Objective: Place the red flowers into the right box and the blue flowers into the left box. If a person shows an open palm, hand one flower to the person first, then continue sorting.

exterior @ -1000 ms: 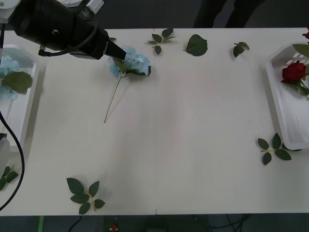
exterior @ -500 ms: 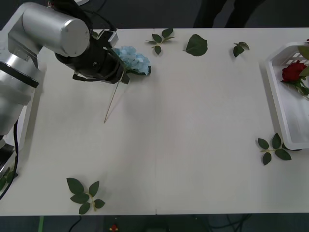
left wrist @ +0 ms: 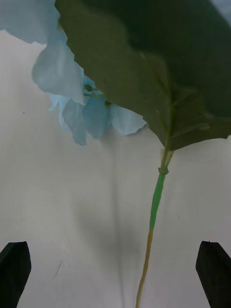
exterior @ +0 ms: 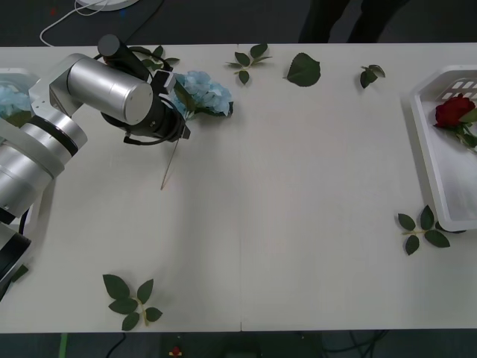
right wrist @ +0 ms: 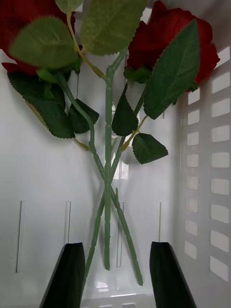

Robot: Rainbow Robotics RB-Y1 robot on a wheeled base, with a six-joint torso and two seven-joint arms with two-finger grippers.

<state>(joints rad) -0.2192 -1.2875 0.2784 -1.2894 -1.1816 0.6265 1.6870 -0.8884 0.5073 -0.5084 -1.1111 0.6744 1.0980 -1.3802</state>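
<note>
The big dark leaf [left wrist: 148, 82] is attached to the green stem's top [left wrist: 163, 168], so the leaf will rise along with the blue flower when the robot lifts the stem.
A blue flower [exterior: 205, 92] lies on the table at the far left, its thin stem [exterior: 170, 167] trailing toward me. My left gripper [left wrist: 115, 274] hovers open just above it, and the stem [left wrist: 155, 207] runs between the black fingertips [left wrist: 14, 267] under a big dark leaf [left wrist: 144, 72]. The left box [exterior: 16, 74] at the table's left end holds another blue flower [exterior: 10, 98]. The right box [exterior: 440, 160] holds three red flowers [exterior: 454, 110]. My right gripper [right wrist: 118, 276] is open inside the right box [right wrist: 207, 168], over the crossed stems of three red flowers [right wrist: 178, 43].
Loose green leaf sprigs lie along the far edge [exterior: 250, 58] [exterior: 303, 69] [exterior: 370, 74], beside the right box [exterior: 421, 227] and near the front left [exterior: 130, 298]. The left arm [exterior: 97, 93] spans the table's left end. The white tabletop's middle is wide and bare.
The left arm has swung and turned over the blue flower, its silver links moving toward the front and right, which uncovers the left box's corner. The flower has stayed where it was.
</note>
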